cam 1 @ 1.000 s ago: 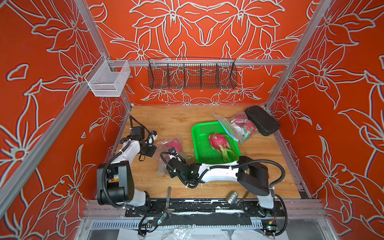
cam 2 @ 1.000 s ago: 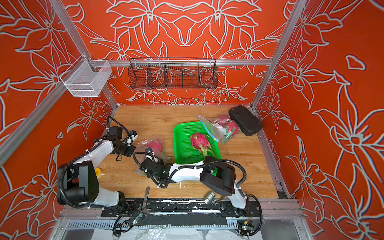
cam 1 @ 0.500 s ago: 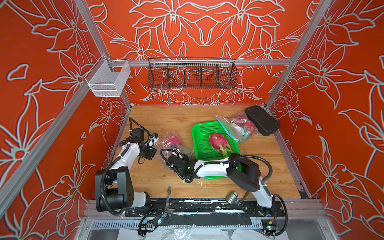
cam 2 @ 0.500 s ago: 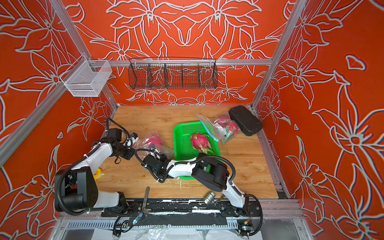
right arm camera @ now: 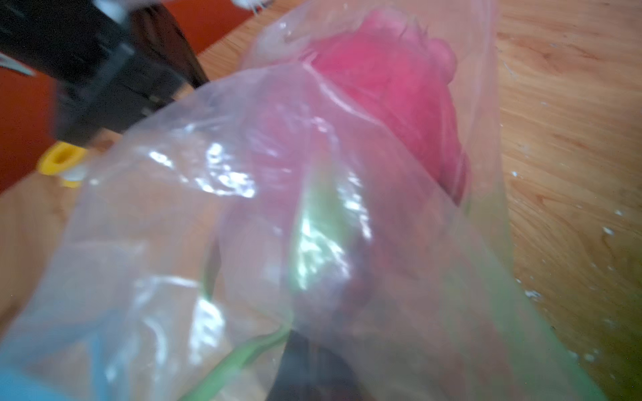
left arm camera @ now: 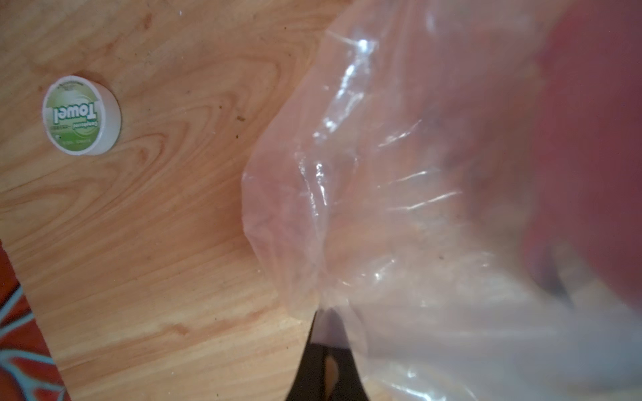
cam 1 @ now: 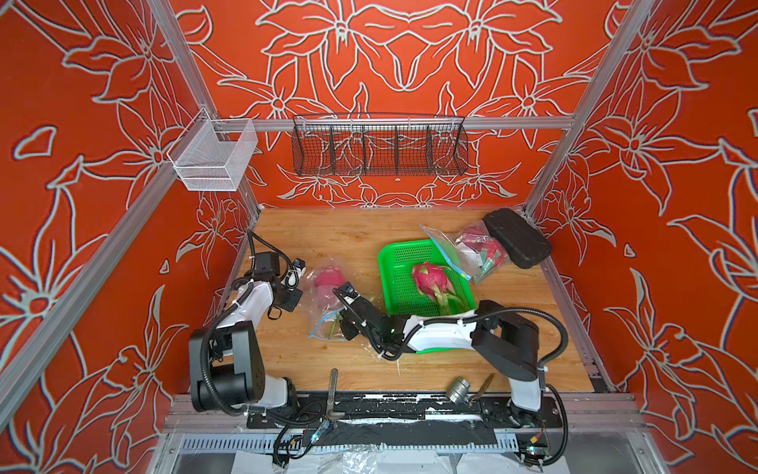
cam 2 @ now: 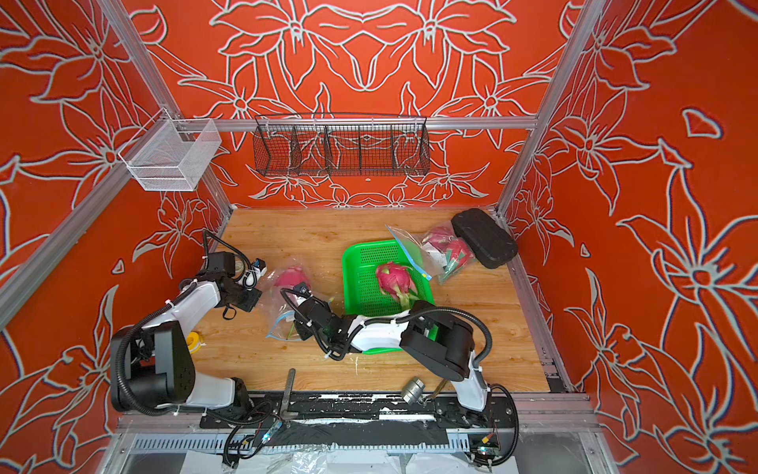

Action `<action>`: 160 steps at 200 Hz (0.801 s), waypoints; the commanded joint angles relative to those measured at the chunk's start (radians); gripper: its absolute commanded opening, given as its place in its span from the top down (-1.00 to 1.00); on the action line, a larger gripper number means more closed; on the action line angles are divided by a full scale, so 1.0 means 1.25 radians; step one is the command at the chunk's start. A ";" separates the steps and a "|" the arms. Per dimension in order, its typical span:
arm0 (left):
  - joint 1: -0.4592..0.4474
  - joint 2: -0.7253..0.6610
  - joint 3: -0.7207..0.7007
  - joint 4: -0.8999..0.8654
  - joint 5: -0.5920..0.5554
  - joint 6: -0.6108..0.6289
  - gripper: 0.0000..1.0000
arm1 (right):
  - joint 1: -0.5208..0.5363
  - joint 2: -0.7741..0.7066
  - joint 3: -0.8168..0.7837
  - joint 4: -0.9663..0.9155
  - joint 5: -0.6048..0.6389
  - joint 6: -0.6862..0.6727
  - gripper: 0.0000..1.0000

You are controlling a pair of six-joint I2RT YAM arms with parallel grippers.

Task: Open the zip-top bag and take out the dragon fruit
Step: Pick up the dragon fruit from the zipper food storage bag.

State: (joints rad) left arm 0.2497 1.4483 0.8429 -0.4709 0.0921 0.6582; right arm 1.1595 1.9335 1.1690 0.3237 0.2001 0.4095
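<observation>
The bag's film surrounds the dragon fruit (cam 1: pixel 328 281), so my left gripper should keep hold of the bag's closed end (left arm camera: pixel 290 270) while my right gripper draws the fruit out.
A clear zip-top bag (cam 1: pixel 324 303) (cam 2: pixel 283 307) lies left of the table's middle with a magenta dragon fruit (cam 1: pixel 328 279) (cam 2: pixel 290 277) inside. My left gripper (cam 1: pixel 298 296) (left arm camera: pixel 324 316) is shut on the bag's film at its left side. My right gripper (cam 1: pixel 343 326) (right arm camera: pixel 302 342) is inside the bag, at the dragon fruit's green end. In the right wrist view the dragon fruit (right arm camera: pixel 389 90) shows pink through the plastic, with green scales close to the fingers. A second dragon fruit (cam 1: pixel 430 281) (cam 2: pixel 393 279) lies bare in the green tray (cam 1: pixel 393 262).
Another zip-top bag (cam 1: pixel 471 254) with pink fruit leans at the back right beside a black case (cam 1: pixel 517 238). A round towel tablet (left arm camera: pixel 81 114) and a yellow tape roll (cam 2: pixel 195 340) lie near the left arm. A metal cylinder (cam 1: pixel 457 390) sits at the front edge.
My right arm has stayed over the bag, and its jaws have reached inside to the fruit's green end. The bag has shifted slightly toward the back. The left gripper has stayed shut.
</observation>
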 commanded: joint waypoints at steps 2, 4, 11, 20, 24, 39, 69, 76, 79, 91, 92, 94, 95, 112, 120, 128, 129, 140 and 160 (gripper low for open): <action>0.005 0.030 -0.006 0.062 -0.034 0.010 1.00 | -0.030 -0.056 -0.042 0.106 -0.169 0.022 1.00; 0.004 0.031 -0.006 0.065 -0.034 0.009 1.00 | -0.032 -0.058 -0.047 0.109 -0.180 0.022 1.00; 0.005 0.036 -0.005 0.074 -0.037 0.005 1.00 | -0.035 -0.064 -0.061 0.123 -0.220 0.019 1.00; 0.004 0.038 -0.001 0.083 -0.039 -0.003 1.00 | -0.036 -0.070 -0.063 0.108 -0.246 0.010 1.00; 0.004 0.040 0.001 0.084 -0.039 -0.005 1.00 | -0.035 -0.073 -0.062 0.091 -0.255 0.005 1.00; 0.005 0.042 0.018 0.088 -0.043 -0.017 1.00 | -0.037 -0.083 -0.063 0.025 -0.274 -0.014 1.00; 0.004 0.036 0.059 0.096 -0.053 -0.035 1.00 | -0.037 -0.111 -0.070 -0.122 -0.327 -0.050 1.00; 0.004 0.038 0.071 0.094 -0.054 -0.038 1.00 | -0.034 -0.115 -0.063 -0.167 -0.341 -0.066 1.00; 0.004 0.040 0.076 0.093 -0.055 -0.039 1.00 | -0.030 -0.117 -0.059 -0.187 -0.343 -0.075 1.00; 0.004 0.051 0.098 0.090 -0.057 -0.049 1.00 | -0.017 -0.126 -0.047 -0.253 -0.353 -0.109 1.00; 0.003 0.052 0.100 0.090 -0.057 -0.050 1.00 | -0.016 -0.127 -0.047 -0.257 -0.354 -0.112 1.00; 0.003 0.054 0.104 0.089 -0.057 -0.052 1.00 | -0.014 -0.128 -0.045 -0.267 -0.355 -0.115 1.00; 0.003 0.056 0.105 0.087 -0.057 -0.053 1.00 | -0.014 -0.129 -0.044 -0.272 -0.356 -0.116 1.00; -0.002 0.084 0.128 0.084 -0.063 -0.062 1.00 | 0.003 -0.140 -0.032 -0.332 -0.373 -0.152 1.00; -0.007 0.099 0.133 0.091 -0.071 -0.065 1.00 | 0.012 -0.144 -0.022 -0.359 -0.371 -0.169 1.00; -0.011 0.117 0.138 0.099 -0.079 -0.068 1.00 | 0.025 -0.141 -0.005 -0.390 -0.370 -0.188 1.00; -0.011 0.119 0.140 0.101 -0.080 -0.068 1.00 | 0.027 -0.141 -0.003 -0.394 -0.370 -0.190 1.00; -0.015 0.147 0.153 0.108 -0.094 -0.076 1.00 | 0.039 -0.140 0.015 -0.431 -0.366 -0.209 1.00; -0.017 0.209 0.187 0.129 -0.135 -0.092 1.00 | 0.047 -0.166 0.003 -0.435 -0.384 -0.223 1.00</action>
State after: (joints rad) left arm 0.2104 1.6302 1.0046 -0.4545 0.0776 0.5735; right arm 1.1744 1.7927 1.1809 -0.0383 -0.1738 0.2169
